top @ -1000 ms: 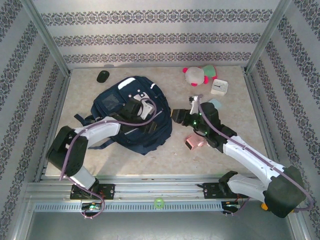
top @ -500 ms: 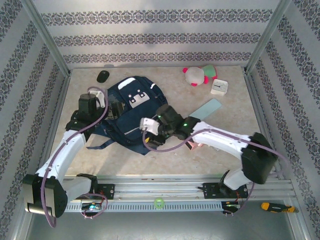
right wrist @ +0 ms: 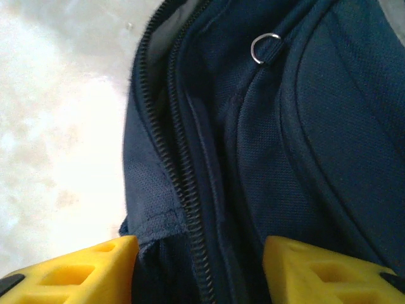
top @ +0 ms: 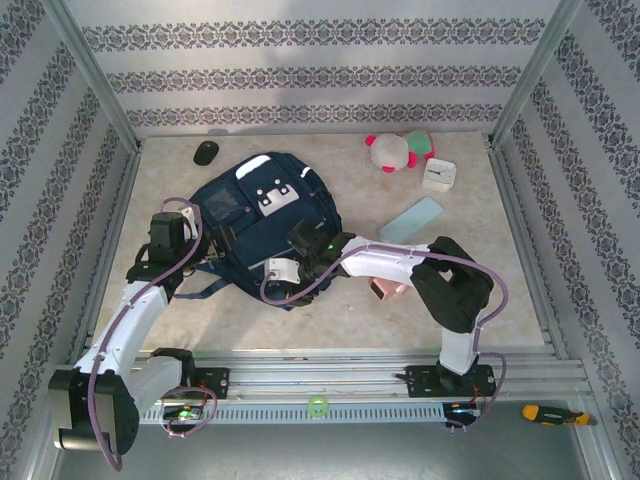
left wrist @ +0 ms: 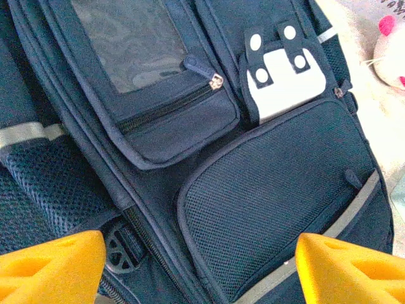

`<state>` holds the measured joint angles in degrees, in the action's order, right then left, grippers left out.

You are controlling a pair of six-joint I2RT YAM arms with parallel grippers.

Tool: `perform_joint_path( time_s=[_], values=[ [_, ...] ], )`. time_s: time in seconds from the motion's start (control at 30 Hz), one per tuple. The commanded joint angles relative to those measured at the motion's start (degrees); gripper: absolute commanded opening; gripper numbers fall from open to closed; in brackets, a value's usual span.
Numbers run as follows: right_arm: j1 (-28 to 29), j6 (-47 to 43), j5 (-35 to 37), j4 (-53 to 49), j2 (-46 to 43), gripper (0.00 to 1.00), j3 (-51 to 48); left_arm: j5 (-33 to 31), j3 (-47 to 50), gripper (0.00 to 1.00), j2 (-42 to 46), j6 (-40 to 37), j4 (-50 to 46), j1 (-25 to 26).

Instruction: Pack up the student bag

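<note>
My right gripper sits by open zip rows (right wrist: 161,79) that lack a pull, so it should hold the bag's edge while my left gripper draws the zip's pull.
The student bag (top: 262,205), a big navy backpack with a white buckle patch (top: 272,197), lies front up at the table's middle left. My left gripper (top: 222,243) hangs over its left side. In the left wrist view this gripper (left wrist: 202,272) is open wide above the mesh pocket (left wrist: 278,190), with the zipped window pocket (left wrist: 158,95) beyond it. My right gripper (top: 286,277) is at the bag's near edge. In the right wrist view it (right wrist: 202,272) stands open, its yellow fingertips (right wrist: 76,269) either side of the bag's open zip.
A black mouse (top: 206,152) lies at the back left. A pink-and-white plush (top: 398,150) and a white clock (top: 438,174) sit at the back right. A pale blue flat case (top: 410,219) and a pink item (top: 388,288) lie right of the bag. A screwdriver (top: 545,412) rests beyond the rail.
The left gripper pulled back from the bag's middle to its left side and opened wider. The right gripper swung from the pink item across to the bag's near edge.
</note>
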<state>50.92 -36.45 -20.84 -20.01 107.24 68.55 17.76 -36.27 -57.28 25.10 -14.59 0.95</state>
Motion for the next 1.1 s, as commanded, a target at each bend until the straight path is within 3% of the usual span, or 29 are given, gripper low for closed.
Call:
perform_joint_path(
  time_s=[0.0, 0.2, 0.23, 0.5, 0.8, 1.07],
  values=[
    [0.3, -1.3, 4.6, 3.6, 2.6, 0.51, -0.1, 0.3, 1.3, 0.78, -0.3, 1.9, 1.6, -0.9],
    [-1.3, -1.3, 2.5, 4.3, -1.7, 0.03, -1.3, 1.2, 2.7, 0.78, -0.2, 3.0, 2.8, -2.1],
    [-1.7, -2.2, 0.9, 3.5, -3.6, 0.00, -1.6, 1.6, 2.9, 0.78, -0.1, 3.0, 2.8, -2.3],
    [-12.3, -9.0, -17.8, -5.2, -16.8, 0.00, 2.5, 9.4, 7.4, 0.74, 2.7, 0.3, 11.9, -3.0],
    [-18.7, -9.7, -19.6, -8.2, -14.6, 0.00, 10.4, 15.9, 18.4, 0.67, 7.2, 1.9, 31.0, -2.9],
    [-22.8, -9.3, -23.0, -9.7, -14.6, 0.00, 15.3, 9.0, 24.3, 0.61, 8.2, -0.3, 38.5, -1.2]
  ],
)
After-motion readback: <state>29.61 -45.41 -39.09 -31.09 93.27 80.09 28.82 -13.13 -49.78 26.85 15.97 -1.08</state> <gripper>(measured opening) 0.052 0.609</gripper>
